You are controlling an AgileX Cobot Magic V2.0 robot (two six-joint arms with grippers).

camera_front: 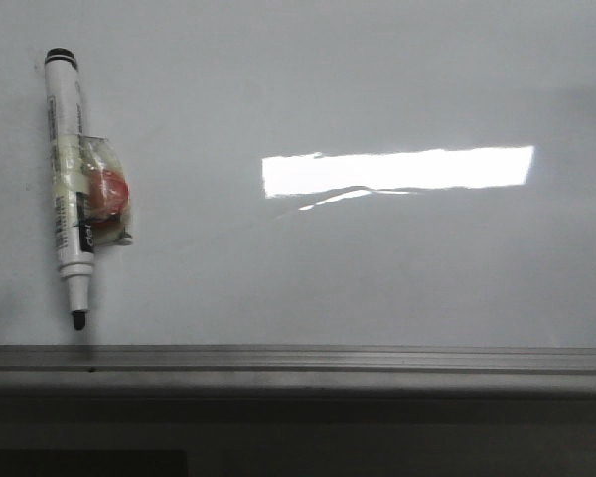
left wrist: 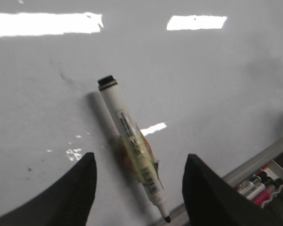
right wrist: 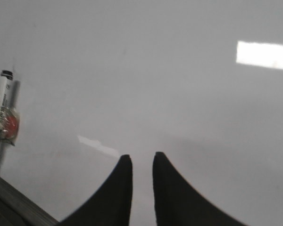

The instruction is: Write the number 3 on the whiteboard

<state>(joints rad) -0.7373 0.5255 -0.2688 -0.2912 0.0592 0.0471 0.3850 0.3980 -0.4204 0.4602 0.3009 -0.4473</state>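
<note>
The marker [camera_front: 66, 149] is a long way from my right gripper, so my left gripper should take hold of its lower part [camera_front: 75, 237] and hold out the marker's black end to my right gripper.
The whiteboard [camera_front: 377, 268] is glossy white-grey, and no number 3 shows on it in any view. A white marker [camera_front: 70, 169] with a black end and an uncapped black tip pointing down is stuck to the board at the left, with a red lump [camera_front: 107, 191] taped to its side. My left gripper [left wrist: 140, 157] is open, its jaws wide apart on either side of the marker [left wrist: 127, 127] and not touching it. My right gripper [right wrist: 141, 157] is slightly open and empty in front of bare board, the marker [right wrist: 2, 113] far off to its side. Neither gripper shows in the front view.
A grey metal ledge [camera_front: 298, 363] runs along the board's lower edge, just under the marker tip. A bright rectangular light reflection [camera_front: 397, 169] lies mid-board. A tray of spare markers [left wrist: 264, 183] sits below the ledge in the left wrist view.
</note>
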